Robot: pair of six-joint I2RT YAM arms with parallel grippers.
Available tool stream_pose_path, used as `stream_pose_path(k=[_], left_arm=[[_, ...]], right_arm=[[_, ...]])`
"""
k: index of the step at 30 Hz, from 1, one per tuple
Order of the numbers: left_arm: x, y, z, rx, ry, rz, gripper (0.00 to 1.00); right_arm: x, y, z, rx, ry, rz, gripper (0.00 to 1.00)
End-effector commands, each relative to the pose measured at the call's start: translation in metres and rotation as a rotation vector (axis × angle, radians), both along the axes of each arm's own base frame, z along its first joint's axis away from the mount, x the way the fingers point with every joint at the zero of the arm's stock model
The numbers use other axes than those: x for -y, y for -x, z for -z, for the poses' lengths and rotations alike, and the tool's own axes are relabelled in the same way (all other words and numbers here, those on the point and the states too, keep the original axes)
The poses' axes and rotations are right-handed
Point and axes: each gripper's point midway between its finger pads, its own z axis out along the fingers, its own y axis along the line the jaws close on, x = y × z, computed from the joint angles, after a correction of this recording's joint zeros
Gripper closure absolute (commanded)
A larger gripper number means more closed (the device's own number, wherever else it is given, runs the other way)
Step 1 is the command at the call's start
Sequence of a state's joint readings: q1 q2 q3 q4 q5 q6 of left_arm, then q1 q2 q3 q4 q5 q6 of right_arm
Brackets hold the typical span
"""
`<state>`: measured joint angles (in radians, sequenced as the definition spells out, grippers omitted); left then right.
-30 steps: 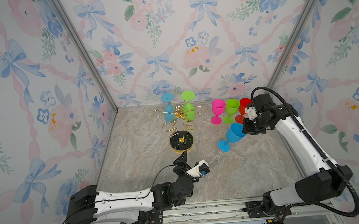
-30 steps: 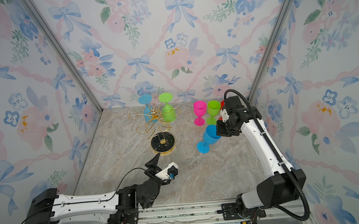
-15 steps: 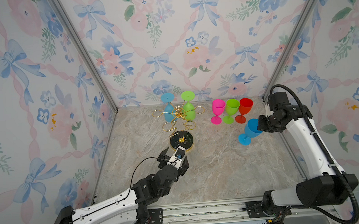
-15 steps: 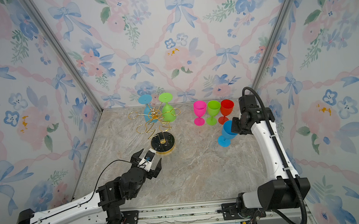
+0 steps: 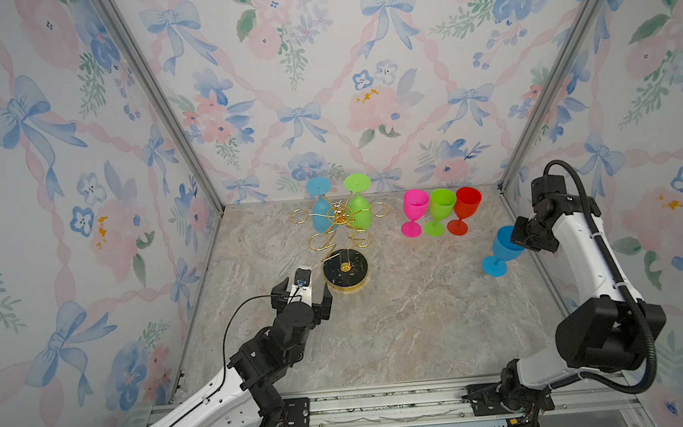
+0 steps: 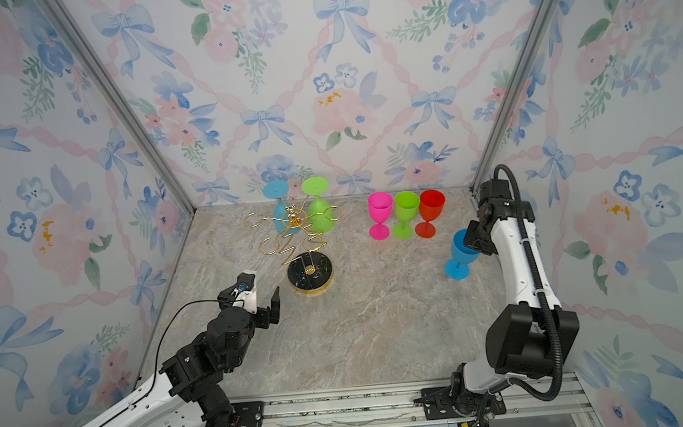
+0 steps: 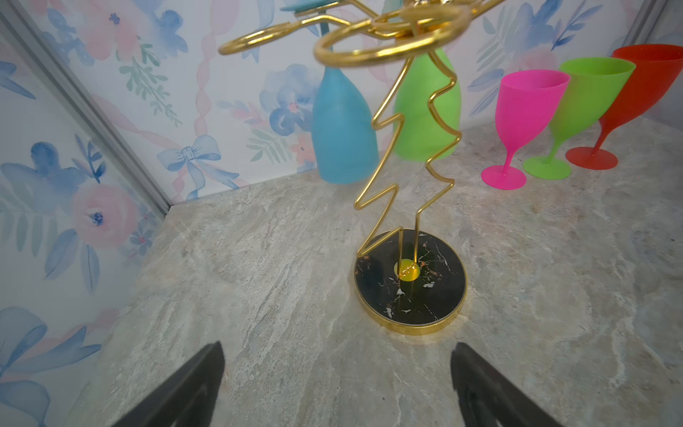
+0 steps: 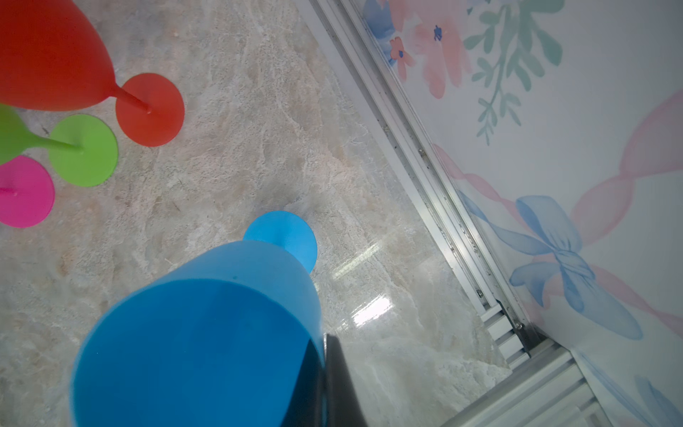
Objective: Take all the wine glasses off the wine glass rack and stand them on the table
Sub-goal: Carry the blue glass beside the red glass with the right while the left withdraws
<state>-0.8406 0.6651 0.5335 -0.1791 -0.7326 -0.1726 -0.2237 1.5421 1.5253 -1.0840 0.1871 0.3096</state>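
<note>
The blue wine glass's foot (image 5: 494, 266) faces down and space (image 5: 485, 228) beside the red glass is free. My right gripper should keep carrying the glass until the foot stands there.
The wine glass rack (image 5: 344, 267), gold wire on a round black base, stands left of centre at the back in both top views (image 6: 310, 273). A light blue wine glass (image 5: 321, 216) and a green one (image 5: 360, 215) hang upside down on its far arms. My left gripper (image 5: 304, 285) is open just in front and left of the base (image 7: 410, 284), with nothing between its fingers (image 7: 207, 373). My right gripper (image 5: 519, 240) is shut on the rim of a tilted blue wine glass (image 5: 503, 247) near the right wall, one finger inside the bowl (image 8: 207, 332). I cannot tell whether its foot (image 8: 284, 236) touches the table.
Pink (image 5: 414, 208), green (image 5: 441, 206) and red (image 5: 467, 202) glasses stand upright in a row at the back right. Flowered walls enclose the marble table on three sides. A metal rail (image 8: 417, 155) runs along the right edge beside the held glass.
My left arm has swung left past the front of the rack's base and its gripper has opened wider. My right gripper has carried the blue glass rightward and lower, away from the upright glasses.
</note>
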Motion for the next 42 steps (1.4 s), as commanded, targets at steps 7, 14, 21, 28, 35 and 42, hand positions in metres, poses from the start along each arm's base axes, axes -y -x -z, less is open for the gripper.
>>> stream_pose_path(k=[7,14,21,28,35,42], left_arm=[[-0.043,-0.025,0.008,-0.067,0.097,-0.147,0.03],[-0.073,-0.029,0.005,-0.039,0.099,-0.26,0.02],[-0.09,-0.038,0.006,-0.025,0.143,-0.301,0.03],[-0.095,-0.042,0.006,-0.002,0.187,-0.286,0.03],[-0.102,-0.04,0.004,0.03,0.199,-0.304,0.03],[-0.103,-0.04,0.004,0.032,0.201,-0.308,0.03]], right_arm=[[0.021,-0.045,-0.001,0.057,-0.035,0.078,1.0],[0.035,-0.076,0.009,0.05,-0.047,0.092,1.0],[0.043,-0.1,0.012,0.062,-0.073,0.091,1.0],[0.047,-0.117,0.01,0.062,-0.086,0.083,1.0],[0.048,-0.134,0.013,0.055,-0.103,0.077,1.0],[0.043,-0.154,0.015,0.059,-0.105,0.057,1.0]])
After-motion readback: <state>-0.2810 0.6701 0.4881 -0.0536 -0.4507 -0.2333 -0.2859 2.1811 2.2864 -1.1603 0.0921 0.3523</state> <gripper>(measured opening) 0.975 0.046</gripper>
